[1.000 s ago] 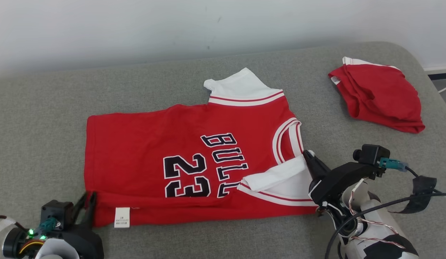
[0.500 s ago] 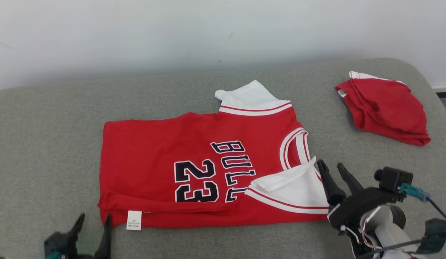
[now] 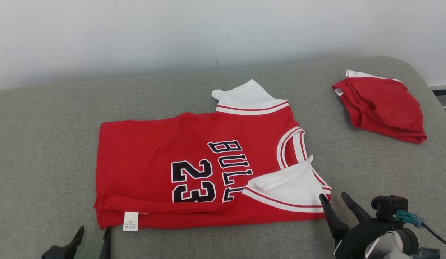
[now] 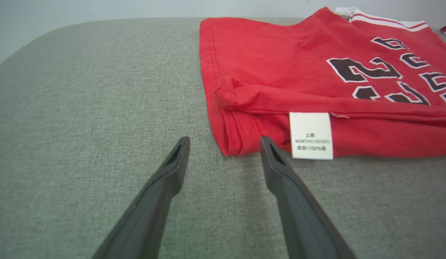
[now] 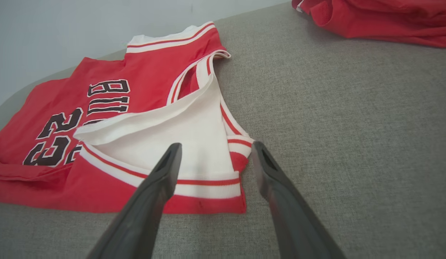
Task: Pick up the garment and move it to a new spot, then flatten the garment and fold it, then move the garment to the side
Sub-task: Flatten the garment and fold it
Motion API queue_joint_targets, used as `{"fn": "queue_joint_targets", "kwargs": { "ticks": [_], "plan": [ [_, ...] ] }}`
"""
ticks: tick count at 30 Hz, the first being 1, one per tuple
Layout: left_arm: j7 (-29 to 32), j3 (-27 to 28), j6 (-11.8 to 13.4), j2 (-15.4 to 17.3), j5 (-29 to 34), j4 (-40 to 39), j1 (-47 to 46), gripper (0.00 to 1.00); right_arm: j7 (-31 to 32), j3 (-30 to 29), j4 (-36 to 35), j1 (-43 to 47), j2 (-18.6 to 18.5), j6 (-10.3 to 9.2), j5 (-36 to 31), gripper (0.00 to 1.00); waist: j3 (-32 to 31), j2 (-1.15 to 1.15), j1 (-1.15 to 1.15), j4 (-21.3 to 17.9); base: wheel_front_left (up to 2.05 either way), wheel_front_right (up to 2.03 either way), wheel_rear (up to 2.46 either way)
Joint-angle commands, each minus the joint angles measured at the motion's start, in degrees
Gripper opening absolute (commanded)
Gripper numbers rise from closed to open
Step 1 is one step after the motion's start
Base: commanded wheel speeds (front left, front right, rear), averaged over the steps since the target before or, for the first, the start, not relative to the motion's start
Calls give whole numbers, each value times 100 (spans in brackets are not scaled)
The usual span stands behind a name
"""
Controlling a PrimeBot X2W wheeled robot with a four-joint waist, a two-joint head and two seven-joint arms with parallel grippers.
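Note:
The white sleeve's far edge [image 3: 280, 176] is curling up, so the white sleeve will lie down flat on the red body when I pull the sleeve's ribbed edge.
The garment [image 3: 154, 151] is a red jersey with black "23" lettering and white sleeves, lying flat on the grey padded surface [image 3: 46, 144]. Its near edge is folded over, with a white label showing. My left gripper [image 3: 94, 230] stands open just short of the garment's near left corner [image 4: 226, 144], touching nothing. My right gripper [image 3: 332, 196] is open too, at the near right corner, where a white sleeve [image 5: 194, 133] is folded onto the red body. In the right wrist view the right gripper [image 5: 216, 145] has its fingertips on either side of the striped sleeve hem, apart from the cloth.
A second red garment [image 3: 384, 108] lies bunched at the back right, near the surface's rounded corner, and shows at the top of the right wrist view [image 5: 370, 18]. A pale wall runs behind. Bare grey padding stretches left of the jersey [image 4: 82, 108].
Both grippers went from shut on the garment's near corners to open, let the cloth go and drew back toward me. The head view also shifted.

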Motion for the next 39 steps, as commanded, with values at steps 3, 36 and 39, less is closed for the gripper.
{"fn": "queue_joint_targets", "kwargs": {
  "ticks": [3, 36, 39],
  "plan": [
    [-25, 40, -43, -56, 61, 93, -121, 100, 75, -25, -6, 78, 118, 4, -133, 100, 121, 0, 1, -98, 0, 0, 0],
    [-19, 473, -396, -376, 356, 87, 656, 0, 102, -322, -99, 674, 126, 3, 178, 0, -246, 0, 1, 57, 0, 0, 0],
    [4, 449, -397, -362, 290, -149, 940, 0, 405, -506, -523, 1160, 48, 3, 265, 0, -322, 0, 1, 134, 0, 0, 0]
  ]
}}
